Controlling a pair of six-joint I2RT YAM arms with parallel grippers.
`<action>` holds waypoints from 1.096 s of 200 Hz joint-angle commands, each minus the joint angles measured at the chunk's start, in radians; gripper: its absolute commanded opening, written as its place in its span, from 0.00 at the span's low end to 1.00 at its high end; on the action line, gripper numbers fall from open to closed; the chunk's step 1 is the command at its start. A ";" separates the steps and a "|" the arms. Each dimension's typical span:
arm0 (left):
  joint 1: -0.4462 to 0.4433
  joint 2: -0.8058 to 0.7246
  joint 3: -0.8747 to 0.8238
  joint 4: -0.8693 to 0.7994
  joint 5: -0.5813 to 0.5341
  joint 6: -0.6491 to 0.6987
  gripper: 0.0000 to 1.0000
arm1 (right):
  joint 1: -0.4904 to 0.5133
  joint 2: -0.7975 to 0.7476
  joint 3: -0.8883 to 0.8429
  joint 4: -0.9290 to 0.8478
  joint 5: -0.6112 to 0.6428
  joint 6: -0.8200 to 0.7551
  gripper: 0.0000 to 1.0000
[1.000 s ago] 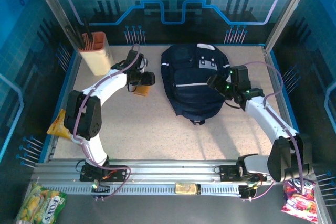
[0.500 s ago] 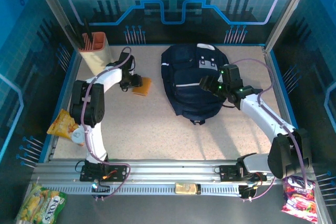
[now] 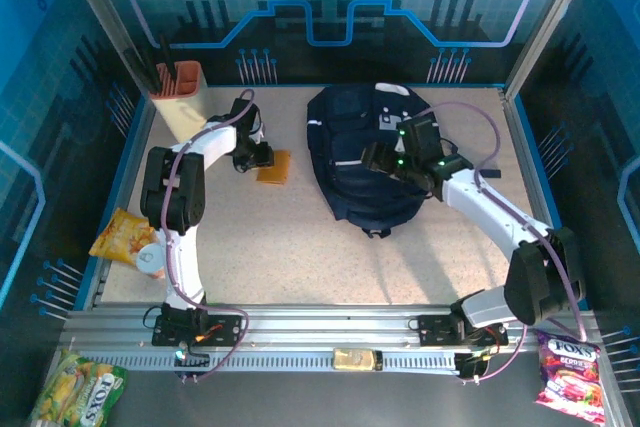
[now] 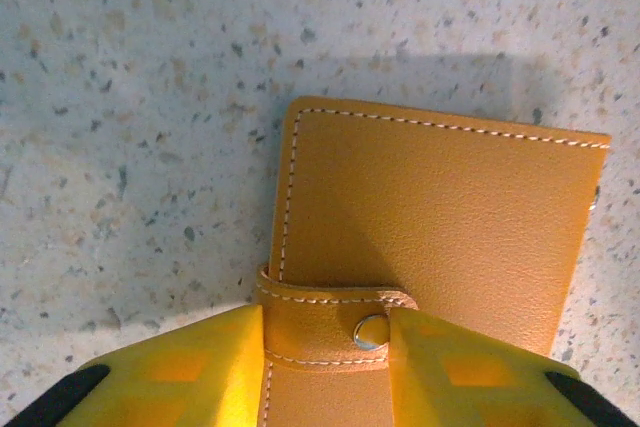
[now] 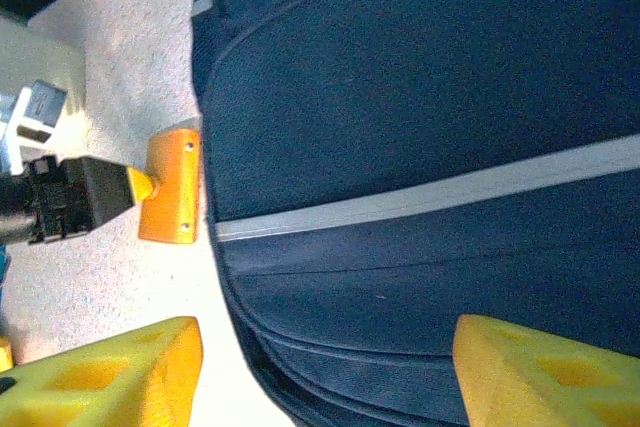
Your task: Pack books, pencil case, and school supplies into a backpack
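Note:
Next, I grip the leather wallet's free side [image 3: 284, 168] with my right gripper, with the backpack [image 3: 352, 137] shut and my left gripper on the wallet, before my left gripper opens the backpack.
An orange leather wallet lies flat on the speckled table, just left of the backpack. My left gripper [image 3: 261, 157] [image 4: 325, 347] is shut on its snap strap, with one yellow finger against each side. The large navy backpack [image 3: 350, 172] [image 5: 420, 97] lies flat in the middle back, its pale stripe running across it. My right gripper [image 3: 376, 159] [image 5: 320, 367] hovers open over the backpack's left edge, nothing between its fingers. From the right wrist the wallet shows beside the backpack. The books are out of view.
A beige holder with dark pencils [image 3: 180, 99] stands at the back left corner. A yellow snack packet [image 3: 122, 237] lies at the table's left edge. Sweet bags [image 3: 75, 392] [image 3: 567, 375] lie off the table in front of the rail.
The left gripper's jaws have narrowed onto the wallet's strap, and the left arm has come down over the wallet. The right arm has swung left across the backpack.

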 commanded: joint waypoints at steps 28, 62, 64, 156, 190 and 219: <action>-0.045 -0.119 -0.196 -0.086 -0.008 -0.086 0.36 | 0.184 0.217 0.183 -0.026 -0.008 -0.031 0.65; -0.078 -0.246 -0.376 -0.038 0.016 -0.175 0.36 | 0.295 0.408 0.331 -0.048 -0.058 -0.022 0.61; -0.078 -0.253 -0.385 -0.035 0.020 -0.179 0.35 | 0.299 0.419 0.339 -0.048 -0.062 -0.021 0.61; -0.079 -0.329 -0.487 0.039 0.079 -0.250 0.29 | 0.372 0.686 0.494 -0.055 -0.098 0.018 0.50; -0.080 -0.325 -0.485 0.039 0.082 -0.250 0.27 | 0.373 0.749 0.544 -0.070 -0.130 0.014 0.46; -0.080 -0.319 -0.487 0.041 0.080 -0.248 0.27 | 0.373 0.787 0.591 -0.122 -0.128 -0.009 0.45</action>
